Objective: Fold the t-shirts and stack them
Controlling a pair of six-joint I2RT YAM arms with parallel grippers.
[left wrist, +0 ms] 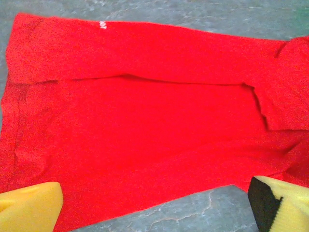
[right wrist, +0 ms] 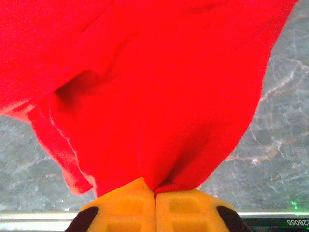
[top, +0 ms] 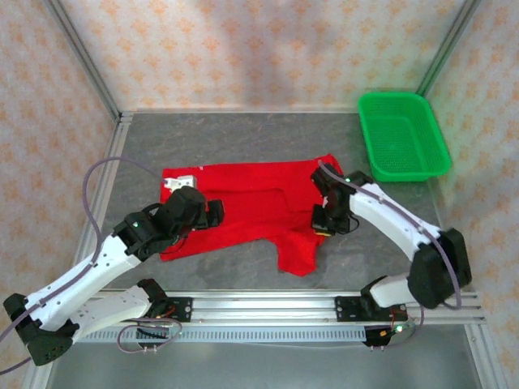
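My left gripper should back away to the t-shirt's near edge while my right gripper straightens the t-shirt's near shoulder, since it lies bunched at that gripper.
A bright red t-shirt lies spread and partly folded on the grey table, plain side up, with one flap hanging toward the front edge. My left gripper hovers over the shirt's left part. In the left wrist view its yellow fingers stand wide apart at the shirt's near hem, the left gripper open and holding nothing. My right gripper is at the shirt's right side. The right gripper is shut on a bunched fold of the t-shirt, which is lifted off the table.
A green plastic mesh basket stands at the back right, apart from the shirt. An aluminium rail runs along the near edge by the arm bases. Patterned walls enclose the back and both sides.
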